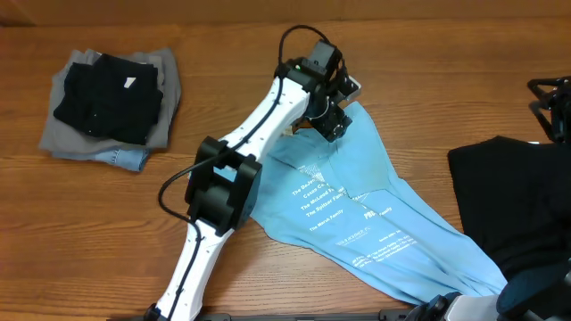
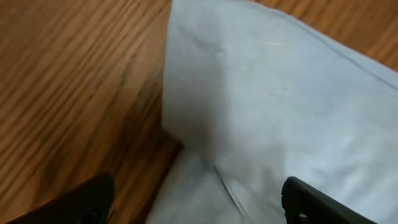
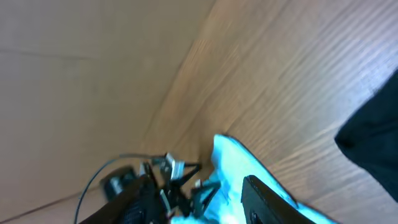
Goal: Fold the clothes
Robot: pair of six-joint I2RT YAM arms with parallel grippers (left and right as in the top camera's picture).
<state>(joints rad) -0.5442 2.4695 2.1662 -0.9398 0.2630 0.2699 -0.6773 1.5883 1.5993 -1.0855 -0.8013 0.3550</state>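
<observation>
The black garment is lying against the sky-blue shirt's near end (image 1: 484, 274). My right gripper should pull the black garment aside (image 1: 500, 192) first, so that I can then fold the shirt.
A light sky-blue shirt (image 1: 375, 209) with white lettering lies spread diagonally across the wooden table, narrow end at the top. My left gripper (image 1: 332, 121) hovers over that narrow end. In the left wrist view its jaws (image 2: 199, 200) stand wide apart above the blue cloth (image 2: 280, 106), gripping nothing. My right gripper (image 3: 199, 205) is raised at the right edge, by the black garment's far end, jaws apart, looking across the table towards the left arm. A stack of folded clothes (image 1: 109, 109), black on grey on denim, sits at the far left.
A black garment (image 1: 513, 201) lies bunched at the right side of the table. My right gripper is at the right edge. The left arm (image 1: 223, 187) stretches from the front edge across the middle.
</observation>
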